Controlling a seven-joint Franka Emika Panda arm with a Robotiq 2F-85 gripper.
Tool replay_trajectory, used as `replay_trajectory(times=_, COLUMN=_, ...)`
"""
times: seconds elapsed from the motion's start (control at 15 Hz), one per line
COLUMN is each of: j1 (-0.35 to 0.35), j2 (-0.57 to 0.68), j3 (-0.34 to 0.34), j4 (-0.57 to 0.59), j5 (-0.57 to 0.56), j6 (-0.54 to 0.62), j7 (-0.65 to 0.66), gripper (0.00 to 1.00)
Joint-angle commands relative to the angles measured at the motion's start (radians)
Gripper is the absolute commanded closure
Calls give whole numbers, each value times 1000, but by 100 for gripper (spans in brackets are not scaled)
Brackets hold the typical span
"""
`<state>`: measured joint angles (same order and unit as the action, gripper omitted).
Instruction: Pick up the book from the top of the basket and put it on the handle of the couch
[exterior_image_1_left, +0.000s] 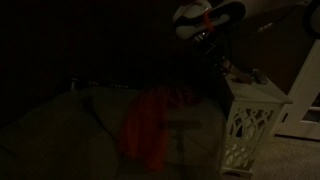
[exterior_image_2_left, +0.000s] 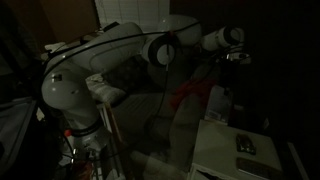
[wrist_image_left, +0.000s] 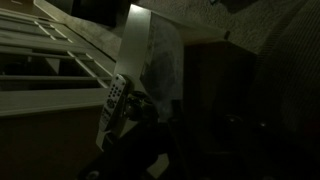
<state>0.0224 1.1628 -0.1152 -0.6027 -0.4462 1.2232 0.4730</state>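
Observation:
The book (exterior_image_1_left: 236, 73) is slanting from my tilted gripper across the corner of the basket. Next, I turn the book upright and get clear of the basket before I carry the book to the couch handle.
The scene is very dark. The white lattice basket (exterior_image_1_left: 250, 125) stands at the right, and its flat top also shows in an exterior view (exterior_image_2_left: 222, 152). My gripper (exterior_image_1_left: 221, 64) hangs just above the basket's near top corner; it also shows in an exterior view (exterior_image_2_left: 237, 58). In the wrist view the pale greyish book (wrist_image_left: 163, 58) stands up right in front of my dark fingers (wrist_image_left: 150, 125), beside the basket's white top edge (wrist_image_left: 128, 50). It appears held off the basket. The grey-beige armrest (exterior_image_1_left: 70, 118) spreads across the lower left.
A pale remote lies on the basket top (exterior_image_2_left: 245, 147) and also shows in the wrist view (wrist_image_left: 117, 96). A red-orange cloth (exterior_image_1_left: 150, 125) is draped over the armrest next to the basket. The robot's base and cables (exterior_image_2_left: 70, 100) stand at the left.

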Motion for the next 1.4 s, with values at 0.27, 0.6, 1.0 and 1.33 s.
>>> replay_trajectory(times=0.27, j1=-54, j2=-118, j3=113, j4=-11, j5=87, j6=-59, j7=-302, gripper=93)
replay_trajectory(times=0.6, j1=-197, j2=-119, j3=175, j4=-21, j5=194, j6=-49, j7=-426, gripper=93)
replay_trajectory(times=1.0, j1=-310, j2=-86, j3=176, j4=-32, j5=264, j6=-51, j7=-430, gripper=70)
replay_trajectory(times=1.33, j1=-379, j2=-80, j3=247, j4=-25, j5=388, j6=-72, j7=-437, gripper=93)
